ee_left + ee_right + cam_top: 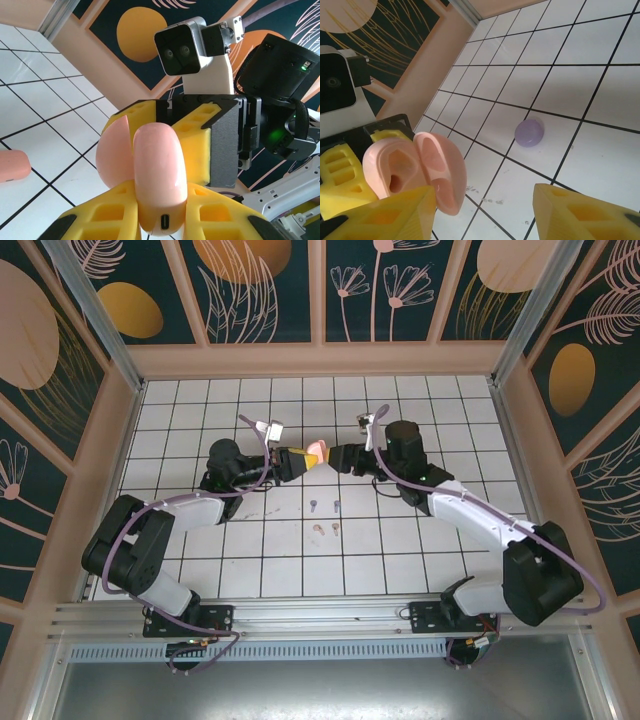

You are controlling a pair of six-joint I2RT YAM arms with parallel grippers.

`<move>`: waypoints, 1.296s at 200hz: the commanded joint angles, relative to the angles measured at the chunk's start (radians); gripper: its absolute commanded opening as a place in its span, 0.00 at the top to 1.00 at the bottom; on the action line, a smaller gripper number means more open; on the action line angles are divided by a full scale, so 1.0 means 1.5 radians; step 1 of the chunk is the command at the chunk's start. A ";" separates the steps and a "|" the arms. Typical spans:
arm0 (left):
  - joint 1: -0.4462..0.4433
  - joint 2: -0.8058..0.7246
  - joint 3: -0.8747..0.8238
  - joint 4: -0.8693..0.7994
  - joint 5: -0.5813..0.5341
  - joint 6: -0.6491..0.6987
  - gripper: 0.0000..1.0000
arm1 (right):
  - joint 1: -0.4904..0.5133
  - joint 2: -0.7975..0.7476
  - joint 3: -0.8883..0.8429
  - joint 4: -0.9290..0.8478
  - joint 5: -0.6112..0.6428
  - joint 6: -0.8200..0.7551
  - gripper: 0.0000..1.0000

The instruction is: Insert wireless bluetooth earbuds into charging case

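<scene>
The charging case's sockets (398, 171) face my right gripper, so my right gripper should hold the case's lid (447, 169) while my left gripper takes hold of the case's body with the sockets up.
My left gripper (298, 460) is shut on a pale pink charging case (160, 175), held off the floor above the middle of the tiles, its charging port toward the wrist camera. In the right wrist view the case (415, 167) has its lid swung open and its two sockets show bare. My right gripper (485, 217) is open, facing the left one; its left finger (385, 215) lies against the open lid and the other finger (585, 215) stands far off. On the tiles nearer the bases lie two lilac earbuds (313, 506) and two pale pink earbuds (318, 531).
A lilac case (529, 133) lies shut on the floor beyond my right gripper. A coral-pink case (10, 165) lies on the tiles at the left edge of the left wrist view. Peach walls (320, 360) ring the white tiled floor.
</scene>
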 commanded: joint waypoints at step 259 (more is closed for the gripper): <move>-0.015 -0.003 0.016 0.013 -0.005 0.013 0.75 | 0.011 0.040 0.079 0.009 -0.021 -0.006 1.00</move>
